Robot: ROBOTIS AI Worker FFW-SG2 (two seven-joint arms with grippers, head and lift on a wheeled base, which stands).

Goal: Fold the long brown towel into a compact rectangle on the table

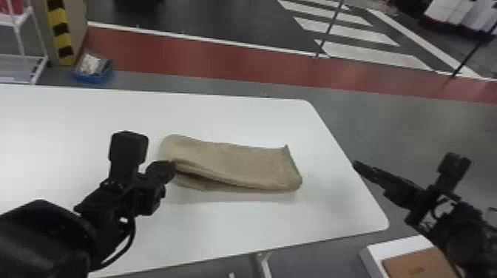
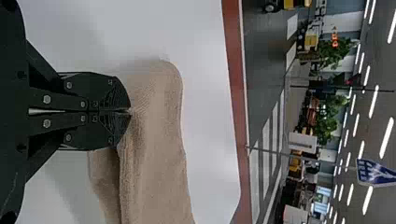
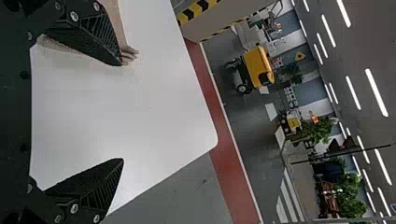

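The brown towel is lying in limp, stacked layers (image 1: 201, 178), so I expect its loose end (image 1: 290, 168) to bend up as one stack and fold over when I raise it.
The brown towel (image 1: 236, 162) lies folded in layers on the white table, its long side running left to right and a darker gap showing between layers along the near side. At its left end my left gripper (image 1: 169, 169) holds the near edge of the upper layer. In the left wrist view, the left gripper (image 2: 129, 111) has its fingers pressed together on the towel (image 2: 156, 140). My right gripper (image 1: 364, 170) is beyond the table's right edge, apart from the towel. In the right wrist view the right gripper (image 3: 122, 112) is spread wide with nothing between its fingers; part of the towel (image 3: 128, 52) shows behind one finger.
The white table (image 1: 222, 225) has its rounded right corners near the right arm. Below that arm, off the table, sits a white box with a brown top (image 1: 418, 264). A blue bin (image 1: 92, 70) stands on the floor past the far edge.
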